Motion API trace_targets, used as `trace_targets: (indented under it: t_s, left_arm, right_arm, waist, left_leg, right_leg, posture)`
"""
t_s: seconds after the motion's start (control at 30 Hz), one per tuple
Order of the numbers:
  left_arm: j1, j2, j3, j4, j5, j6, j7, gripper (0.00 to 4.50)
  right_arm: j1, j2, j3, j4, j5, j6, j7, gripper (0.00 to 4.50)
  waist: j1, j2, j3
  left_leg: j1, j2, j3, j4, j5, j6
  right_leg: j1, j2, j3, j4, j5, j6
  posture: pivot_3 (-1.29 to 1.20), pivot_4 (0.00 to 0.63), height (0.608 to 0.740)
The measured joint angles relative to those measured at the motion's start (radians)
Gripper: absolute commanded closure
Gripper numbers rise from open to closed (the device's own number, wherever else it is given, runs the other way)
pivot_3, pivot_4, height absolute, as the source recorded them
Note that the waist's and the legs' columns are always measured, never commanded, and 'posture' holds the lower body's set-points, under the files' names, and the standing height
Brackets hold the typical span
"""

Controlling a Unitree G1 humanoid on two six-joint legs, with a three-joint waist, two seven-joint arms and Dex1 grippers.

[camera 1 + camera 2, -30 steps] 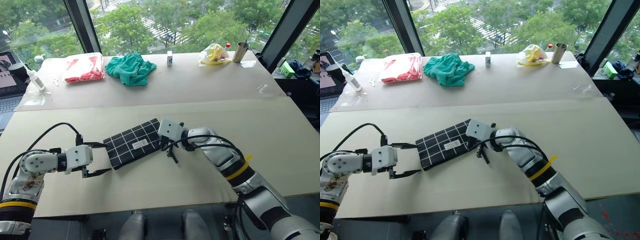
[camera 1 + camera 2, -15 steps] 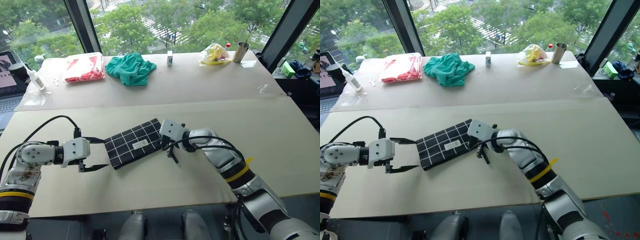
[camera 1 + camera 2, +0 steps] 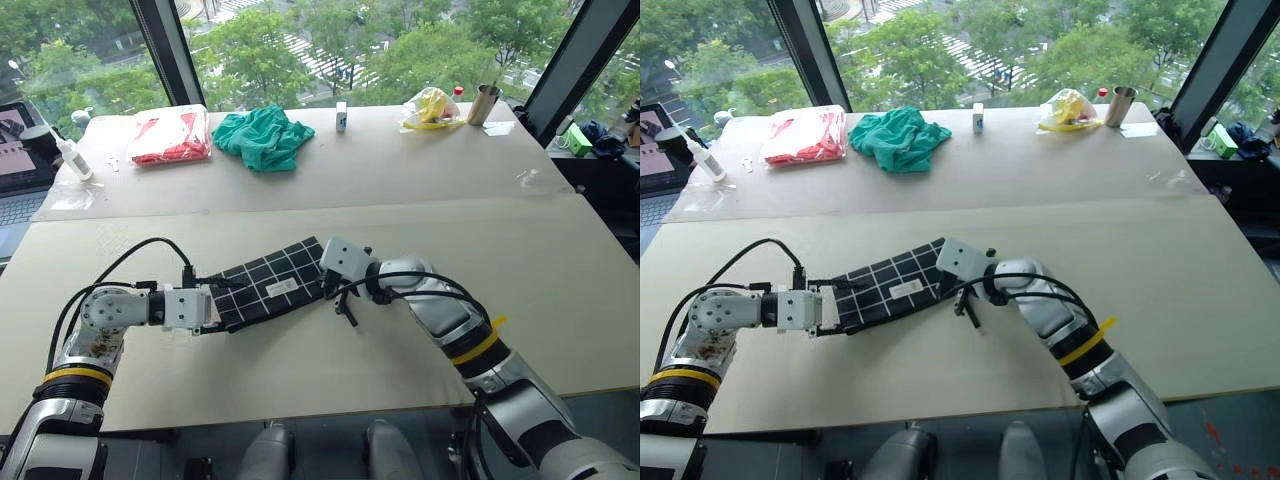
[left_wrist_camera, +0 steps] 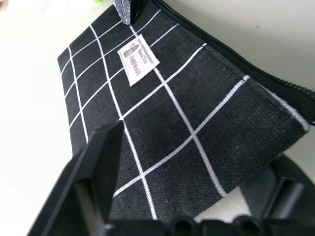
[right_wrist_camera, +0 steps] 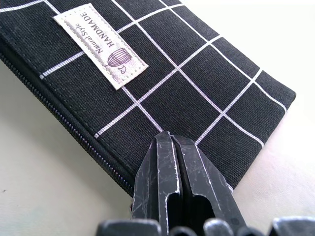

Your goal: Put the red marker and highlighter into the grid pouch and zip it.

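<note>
My right gripper is gripping the grid pouch's cloth (image 5: pixel 165 127) next to the zipper, so it should let go, move in low from the zipper side (image 5: pixel 118 178) and grab the zipper pull.
The grid pouch (image 3: pixel 270 288) is black with white lines and a small white label (image 5: pixel 101 45), and it lies slanted on the near table. My left gripper (image 3: pixel 222 303) has come in at the pouch's left end. In the left wrist view that end sits between its fingers (image 4: pixel 93 157), raised a little off the table, with one finger over the top face and one under it. My right gripper (image 5: pixel 170 137) is shut, its tips pressed to the pouch's right end by the zipper edge (image 5: pixel 64 123). Whatever it pinches there is hidden. The red marker and the highlighter are out of view.
On the far table lie a teal cloth (image 3: pixel 262 137), a clear bag of red items (image 3: pixel 170 137), a small white box (image 3: pixel 341 116), a yellow bag (image 3: pixel 428 108) and a metal cup (image 3: pixel 482 103). A white bottle (image 3: pixel 68 158) and a laptop (image 3: pixel 15 150) stand at far left.
My left gripper has moved right onto the pouch's left end and narrowed its fingers from wide open around it. The right arm has stayed put.
</note>
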Motion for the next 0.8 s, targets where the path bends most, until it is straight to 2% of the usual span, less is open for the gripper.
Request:
trace_targets:
  t_s: [0.17, 0.4, 0.47, 0.6, 0.8]
  left_arm:
    - [-0.021, 0.000, -0.002, 0.044, -0.018, -0.014, -0.021, 4.41]
    - [-0.033, -0.004, -0.002, 0.067, -0.040, -0.015, -0.040, 4.47]
    - [-0.032, -0.005, -0.002, 0.067, -0.048, -0.007, -0.047, 4.50]
    - [-0.017, -0.010, -0.002, 0.060, -0.063, 0.012, -0.059, 4.50]
    - [0.006, -0.021, 0.001, 0.037, -0.093, 0.036, -0.059, 4.50]
  right_arm:
    - [0.000, 0.000, -0.003, 0.001, 0.000, 0.000, 0.003, 4.50]
    - [0.004, 0.003, -0.024, 0.001, 0.011, 0.011, 0.008, 4.50]
    - [0.012, 0.024, -0.058, 0.009, 0.027, 0.031, -0.004, 3.91]
    - [0.023, 0.107, -0.242, -0.001, 0.188, 0.183, -0.029, 2.73]
    - [0.031, 0.053, -0.413, -0.174, 0.361, 0.440, -0.036, 0.56]
  waist:
    - [-0.001, 0.000, 0.000]
    - [-0.003, 0.000, 0.000]
    - [-0.004, 0.000, 0.000]
    - [-0.007, 0.000, 0.000]
    - [-0.006, 0.000, 0.000]
  left_leg:
    - [0.000, 0.000, 0.000, 0.000, 0.000, 0.000]
    - [-0.001, 0.000, 0.000, 0.000, 0.000, 0.000]
    - [-0.001, 0.000, 0.000, 0.000, 0.000, 0.000]
    - [-0.003, 0.000, -0.001, 0.000, 0.000, 0.000]
    - [-0.004, 0.000, -0.002, 0.000, 0.000, 0.000]
  right_leg:
    - [0.000, 0.000, 0.000, 0.000, 0.000, 0.000]
    - [0.000, 0.000, 0.000, 0.000, 0.000, 0.000]
    - [0.000, 0.000, 0.000, 0.000, 0.000, 0.000]
    - [-0.002, 0.000, 0.000, 0.003, 0.000, 0.000]
    - [-0.002, 0.000, -0.001, 0.005, 0.000, 0.000]
  posture:
    - [0.00, 0.150, 0.740]
    - [0.00, 0.150, 0.740]
    - [0.00, 0.150, 0.740]
    - [0.00, 0.150, 0.740]
    - [0.00, 0.150, 0.740]
